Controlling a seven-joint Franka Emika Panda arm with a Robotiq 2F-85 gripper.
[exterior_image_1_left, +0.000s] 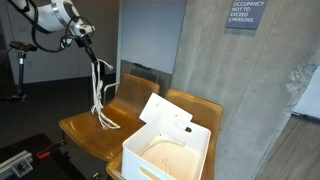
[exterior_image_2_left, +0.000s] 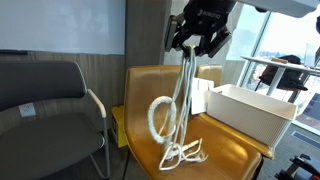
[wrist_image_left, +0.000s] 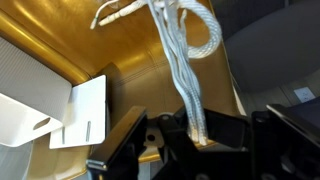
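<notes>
I should lower the rope's upper end onto the seat (exterior_image_2_left: 212, 130) toward the white box before I open my gripper, because the rope's loops (exterior_image_2_left: 183, 152) are resting on the tan seat.
A white rope (exterior_image_1_left: 98, 92) (exterior_image_2_left: 175, 112) hangs from my gripper (exterior_image_1_left: 88, 42) (exterior_image_2_left: 195, 45), which is shut on its upper end, high above a tan leather chair seat (exterior_image_1_left: 85, 130) (exterior_image_2_left: 215, 150). The rope's loops and loose ends rest on the seat (exterior_image_2_left: 182, 153). In the wrist view the rope (wrist_image_left: 180, 55) runs from between my black fingers (wrist_image_left: 198, 135) down to the seat (wrist_image_left: 70, 40), looping at the far end.
A white open box (exterior_image_1_left: 170, 150) (exterior_image_2_left: 250, 112) with a raised flap sits on the neighbouring tan seat (exterior_image_1_left: 195, 105), seen too in the wrist view (wrist_image_left: 60, 115). A grey chair (exterior_image_2_left: 50, 110) stands beside. A concrete wall (exterior_image_1_left: 250, 90) is behind.
</notes>
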